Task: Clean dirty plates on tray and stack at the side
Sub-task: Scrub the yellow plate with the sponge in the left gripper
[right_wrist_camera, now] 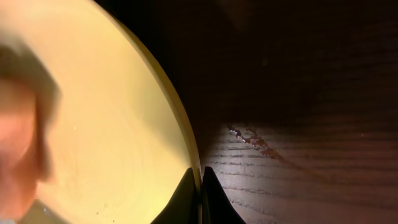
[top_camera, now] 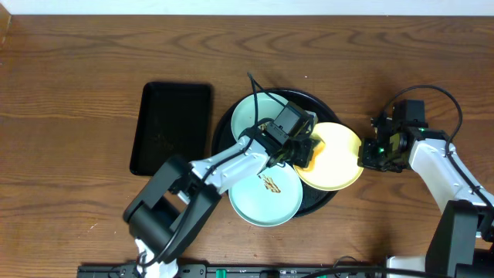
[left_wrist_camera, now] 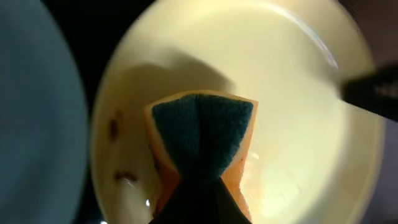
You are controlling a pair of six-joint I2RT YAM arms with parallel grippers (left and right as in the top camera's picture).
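Brown smears (left_wrist_camera: pixel 125 177) are between the sponge and the yellow plate's rim next to the aqua plate, so next I wipe the sponge back toward that rim (left_wrist_camera: pixel 94 137) with my left gripper.
The pale yellow plate (top_camera: pixel 337 158) lies on the right side of the round black tray (top_camera: pixel 225 130), jutting over its rim. My right gripper (top_camera: pixel 369 154) is shut on the plate's right rim (right_wrist_camera: pixel 196 163). My left gripper (top_camera: pixel 302 151) is shut on an orange sponge with a dark green pad (left_wrist_camera: pixel 202 134), pressed on the yellow plate's left part (left_wrist_camera: pixel 298 112), where brown smears (left_wrist_camera: pixel 115 127) show. An aqua plate with a brown smear (top_camera: pixel 265 194) sits at the tray's front. Another aqua plate (top_camera: pixel 248 114) sits at the tray's back left, partly under my left arm.
A smaller rectangular black tray (top_camera: pixel 171 127) lies left of the round tray. Bare wood-grain tabletop (top_camera: pixel 77 93) surrounds them. A small stain (right_wrist_camera: pixel 252 138) marks the wood right of the yellow plate.
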